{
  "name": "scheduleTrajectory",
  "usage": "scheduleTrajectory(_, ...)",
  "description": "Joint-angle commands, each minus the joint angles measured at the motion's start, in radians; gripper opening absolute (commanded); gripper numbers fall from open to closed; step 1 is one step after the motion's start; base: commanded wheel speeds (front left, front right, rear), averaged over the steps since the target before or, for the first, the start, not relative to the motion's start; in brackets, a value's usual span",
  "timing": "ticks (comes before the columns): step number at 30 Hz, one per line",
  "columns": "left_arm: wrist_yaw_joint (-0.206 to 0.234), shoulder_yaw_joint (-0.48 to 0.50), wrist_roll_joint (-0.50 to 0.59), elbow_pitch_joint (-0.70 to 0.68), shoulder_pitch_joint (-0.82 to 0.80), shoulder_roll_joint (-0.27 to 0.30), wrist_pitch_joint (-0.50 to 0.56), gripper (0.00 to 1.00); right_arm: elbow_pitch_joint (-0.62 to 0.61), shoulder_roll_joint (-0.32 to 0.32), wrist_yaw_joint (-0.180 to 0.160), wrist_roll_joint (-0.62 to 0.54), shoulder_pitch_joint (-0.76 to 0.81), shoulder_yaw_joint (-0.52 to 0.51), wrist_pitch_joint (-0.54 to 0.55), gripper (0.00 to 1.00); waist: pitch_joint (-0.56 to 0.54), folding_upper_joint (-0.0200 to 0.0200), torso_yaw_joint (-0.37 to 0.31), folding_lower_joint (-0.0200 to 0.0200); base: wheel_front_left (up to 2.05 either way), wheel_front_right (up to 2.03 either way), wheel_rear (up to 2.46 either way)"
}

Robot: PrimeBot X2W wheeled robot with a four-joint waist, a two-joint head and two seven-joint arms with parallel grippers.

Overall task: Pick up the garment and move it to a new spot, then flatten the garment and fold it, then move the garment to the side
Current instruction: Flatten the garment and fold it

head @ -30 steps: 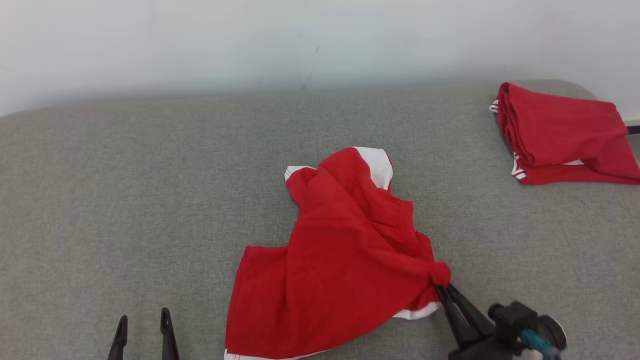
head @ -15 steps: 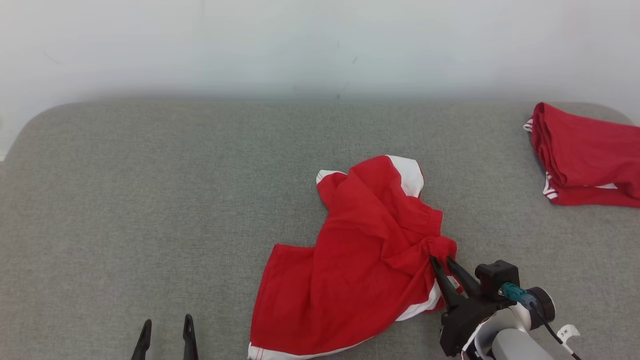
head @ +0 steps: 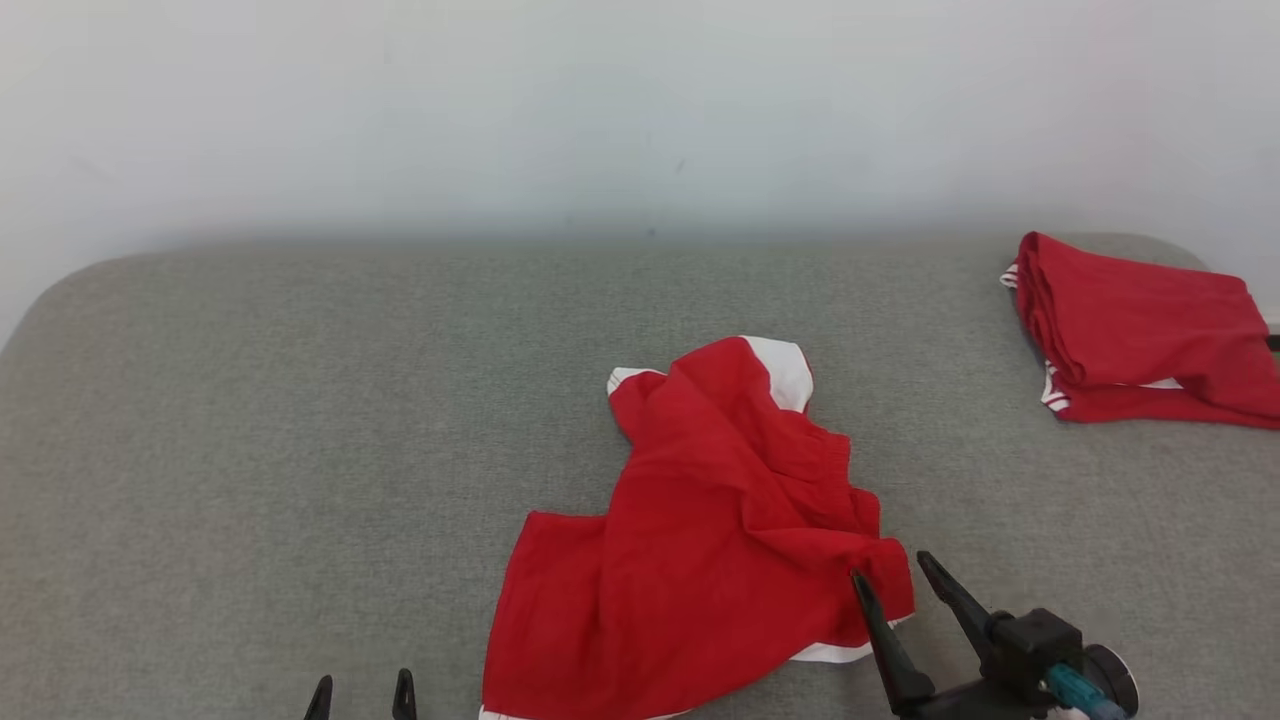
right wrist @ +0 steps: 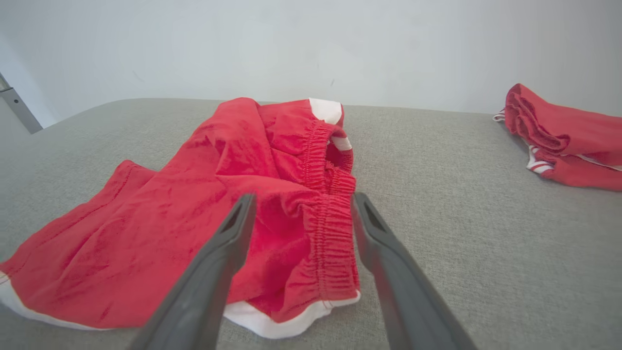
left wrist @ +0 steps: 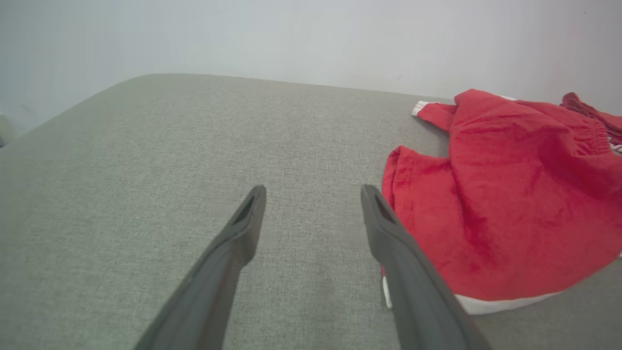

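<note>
My right gripper is at the red shorts crossed by limp folds [head: 753,510] and my left gripper has yet to reach them; once both hold the shorts, I expect the white trim [head: 830,654] to sag between my grippers as I lift, the shorts' far end leaving the table last.
A crumpled pair of red shorts with white trim [head: 710,520] lies in a heap on the grey padded surface [head: 300,420], centre right. Its elastic waistband [right wrist: 330,214] runs between the fingers of my right gripper [head: 892,578], which stands open just at the heap's lower right corner, holding nothing. My left gripper [head: 362,685] is open at the bottom edge, left of the shorts and apart from them. In the left wrist view the shorts [left wrist: 505,194] lie to the right of my open left gripper [left wrist: 313,192].
A second red garment, folded [head: 1140,335], lies at the far right edge of the surface, near the pale wall [head: 640,110]. The surface's left half is bare grey fabric. Its rounded far-left corner [head: 60,290] shows.
My right gripper, shut on the shorts' waistband before, has opened and let the cloth drop onto the surface. The head camera shifted between frames.
</note>
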Motion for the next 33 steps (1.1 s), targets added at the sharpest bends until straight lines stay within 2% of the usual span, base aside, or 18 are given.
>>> scheduleTrajectory(1,-0.005,-0.003,0.009,0.0,0.013,0.0,-0.003,1.0,-0.033,-0.01,0.001,-0.002,0.028,0.003,0.0,1.0,0.002,0.0,-0.021,0.0001,0.0,0.0,0.0)
scheduleTrajectory(5,-0.017,-0.013,0.023,0.007,0.018,0.0,-0.003,1.0,-0.104,-0.026,0.001,0.003,0.089,0.002,0.0,1.0,0.008,0.0,-0.038,0.0001,0.0,0.0,0.0)
scheduleTrajectory(8,-0.042,-0.034,0.055,0.021,0.026,-0.001,-0.003,1.0,-0.114,-0.045,0.001,-0.003,0.124,-0.003,0.0,1.0,0.012,0.0,-0.046,0.0001,0.0,0.0,0.0)
scheduleTrajectory(14,-0.087,-0.093,0.112,0.087,0.038,0.026,-0.003,1.0,-0.062,-0.092,0.001,-0.034,0.105,0.017,0.0,1.0,0.03,0.0,-0.056,0.0001,0.0,0.0,0.0)
scheduleTrajectory(19,-0.091,-0.088,0.103,0.145,0.004,0.03,-0.003,1.0,-0.012,-0.11,0.001,-0.039,0.062,0.041,0.0,1.0,0.039,0.0,-0.055,0.0001,0.0,0.0,0.0)
scheduleTrajectory(27,-0.095,-0.119,0.098,0.218,-0.058,0.036,-0.003,1.0,0.066,-0.155,0.001,-0.017,-0.02,0.16,0.0,1.0,0.047,0.0,-0.052,0.0001,0.0,0.0,0.0)
scheduleTrajectory(33,-0.094,-0.183,0.062,0.277,-0.116,0.061,-0.003,1.0,0.115,-0.203,0.001,0.026,-0.096,0.271,0.0,1.0,0.067,0.0,-0.048,0.0001,0.0,0.0,0.0)
